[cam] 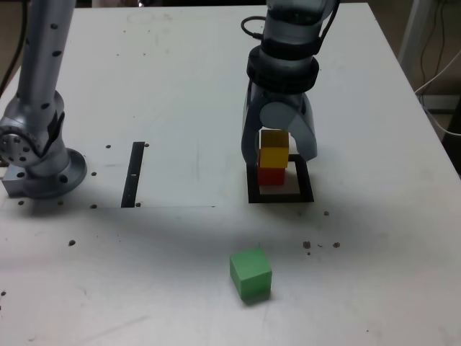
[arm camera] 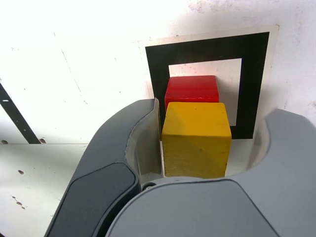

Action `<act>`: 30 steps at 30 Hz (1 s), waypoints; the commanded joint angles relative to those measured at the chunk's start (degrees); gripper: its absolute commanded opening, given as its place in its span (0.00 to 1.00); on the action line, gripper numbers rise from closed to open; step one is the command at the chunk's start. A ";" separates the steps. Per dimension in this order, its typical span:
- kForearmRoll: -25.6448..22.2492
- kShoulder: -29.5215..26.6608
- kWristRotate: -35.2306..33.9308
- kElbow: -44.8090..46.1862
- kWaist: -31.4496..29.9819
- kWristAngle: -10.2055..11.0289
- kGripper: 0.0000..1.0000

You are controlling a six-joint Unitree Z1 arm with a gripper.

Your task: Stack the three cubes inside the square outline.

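The stack [cam: 273, 167] should stay standing when I put the green cube on, because the yellow cube [cam: 274, 149] sits flat and is only a little off the red cube.
A yellow cube [cam: 274, 156] rests on a red cube [cam: 271, 175] inside the black square outline [cam: 306, 194]. My gripper [cam: 281, 157] points down over this stack, one finger on each side of the yellow cube. In the wrist view the yellow cube [arm camera: 196, 138] sits between the fingers [arm camera: 133, 133], close to one and with a visible gap to the other. The red cube [arm camera: 191, 91] and the square outline [arm camera: 207, 49] show beneath. The gripper [arm camera: 212, 113] is open. A green cube [cam: 251, 274] lies alone nearer the front of the table.
A thin black strip [cam: 134, 174] lies at the exterior view's left of the outline. The arm's base [cam: 43, 166] stands at the far left. Small dark specks dot the white table [cam: 180, 86]. Cables hang off the table's right edge.
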State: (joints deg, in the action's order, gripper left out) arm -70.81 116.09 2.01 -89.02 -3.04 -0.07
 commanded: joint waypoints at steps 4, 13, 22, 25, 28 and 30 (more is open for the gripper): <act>-0.10 -2.38 -0.41 0.22 0.14 1.94 0.99; -1.95 -6.64 -2.02 0.82 -0.62 4.10 0.99; -4.89 -10.23 -5.19 1.97 -5.27 3.75 1.00; -5.03 -10.85 -6.49 2.76 -7.95 2.97 1.00; -4.95 -10.79 -7.60 2.71 -10.81 2.17 1.00; -4.79 -10.43 -8.33 2.36 -12.86 1.72 1.00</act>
State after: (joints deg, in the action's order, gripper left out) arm -75.70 105.53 -6.02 -86.34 -15.26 1.82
